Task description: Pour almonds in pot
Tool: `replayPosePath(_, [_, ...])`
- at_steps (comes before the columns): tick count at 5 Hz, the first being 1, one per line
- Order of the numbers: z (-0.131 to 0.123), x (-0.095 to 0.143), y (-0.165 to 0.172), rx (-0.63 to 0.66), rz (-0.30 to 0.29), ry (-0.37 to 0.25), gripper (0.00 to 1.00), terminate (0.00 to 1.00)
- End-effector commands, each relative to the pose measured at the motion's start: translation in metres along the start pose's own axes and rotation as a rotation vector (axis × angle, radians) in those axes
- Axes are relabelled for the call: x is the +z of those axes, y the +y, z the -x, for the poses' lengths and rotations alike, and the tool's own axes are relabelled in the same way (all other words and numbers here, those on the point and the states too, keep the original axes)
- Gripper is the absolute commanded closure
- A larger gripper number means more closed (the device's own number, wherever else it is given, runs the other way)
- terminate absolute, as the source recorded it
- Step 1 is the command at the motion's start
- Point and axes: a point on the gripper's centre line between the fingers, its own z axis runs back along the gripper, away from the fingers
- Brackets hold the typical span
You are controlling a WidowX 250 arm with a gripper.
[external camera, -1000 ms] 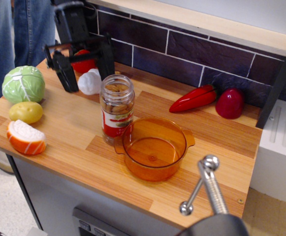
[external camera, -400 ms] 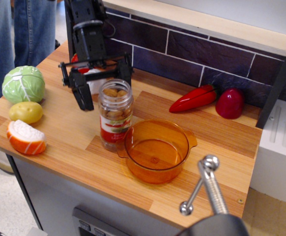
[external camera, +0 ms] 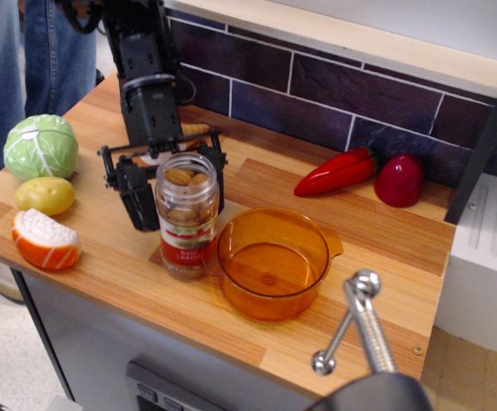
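Loose almonds [external camera: 180, 177] will fall out a few at a time when I tip the jar sideways, because they crowd the clear jar's open neck [external camera: 187, 182].
The almonds [external camera: 185, 187] are brown nuts in a clear jar [external camera: 186, 244] with a red, white and green label, standing upright on the wooden counter [external camera: 103, 282]. The orange translucent pot [external camera: 270, 261] sits right next to the jar on its right, touching or nearly touching it, and is empty. My black gripper [external camera: 182, 214] has come down from behind with its jaws spread. One finger [external camera: 141, 201] shows left of the jar and the other is mostly hidden at the jar's right. The jar stands between them and I see no squeeze on it.
A green cabbage [external camera: 41, 145], a yellow potato [external camera: 44, 195] and an orange-and-white slice [external camera: 44, 240] lie at the left. A red chilli [external camera: 338, 171] and a red pepper [external camera: 399, 180] lie by the tiled back wall. A metal handle [external camera: 359, 330] juts up front right. A person in jeans [external camera: 26, 51] stands back left.
My gripper has moved forward and down from behind the jar to straddle it. The jar has shifted a little to the left and toward the front. The pot has barely moved.
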Motion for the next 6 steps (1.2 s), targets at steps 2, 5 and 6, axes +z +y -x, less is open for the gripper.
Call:
replayPosePath(2, [0.015,0.022,0.022,0.106,0.103,-0.121,1.00,0.00])
replayPosePath(5, [0.033,0.066,0.006,0.280,0.354,-0.489,1.00,0.00])
replayPosePath(6, [0.045,0.070,0.000,0.381,0.376,-0.598,1.00,0.00])
